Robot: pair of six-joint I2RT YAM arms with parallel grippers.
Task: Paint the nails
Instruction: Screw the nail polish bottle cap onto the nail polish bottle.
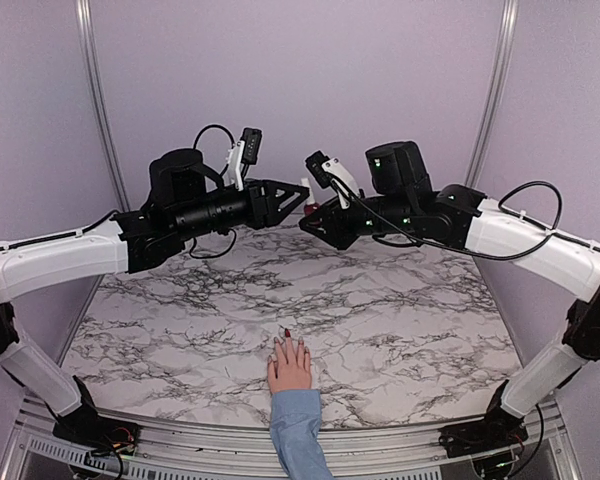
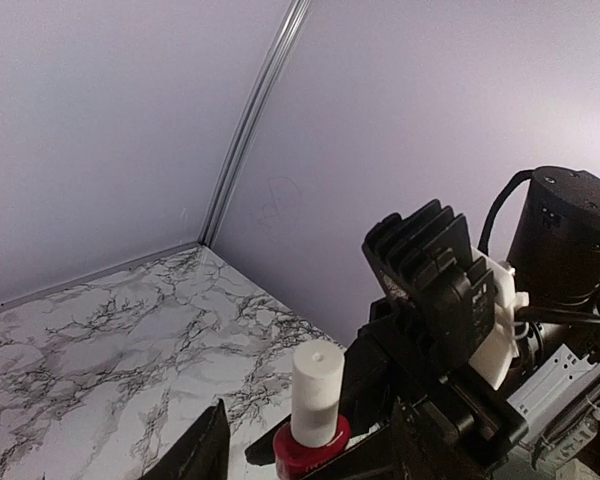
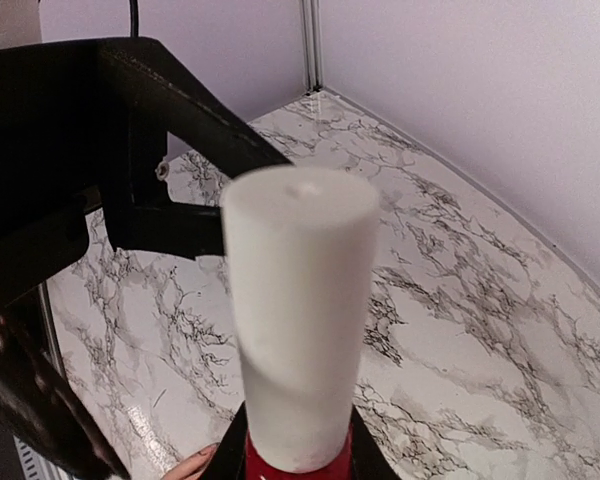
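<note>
My right gripper should keep hold of the polish bottle while my left gripper's fingers close next, because the polish bottle's white cap (image 2: 317,388) already stands between those open fingers.
A pale pink hand (image 1: 290,366) with a light blue sleeve (image 1: 298,432) lies flat at the table's near edge. The middle nail (image 1: 287,333) is dark red; the other nails are too small to tell. My right gripper (image 1: 311,222) is held high over the back of the table, shut on a small dark red polish bottle (image 3: 298,462) with a white cap (image 3: 298,300). My left gripper (image 1: 298,200) faces it, open, its fingers either side of the bottle (image 2: 312,442). A fingertip (image 3: 198,462) shows low in the right wrist view.
The marble table (image 1: 400,310) is enclosed by lilac walls with metal corner rails (image 1: 98,90). Both arms reach in from the sides and meet above the table's back middle, well above and behind the hand.
</note>
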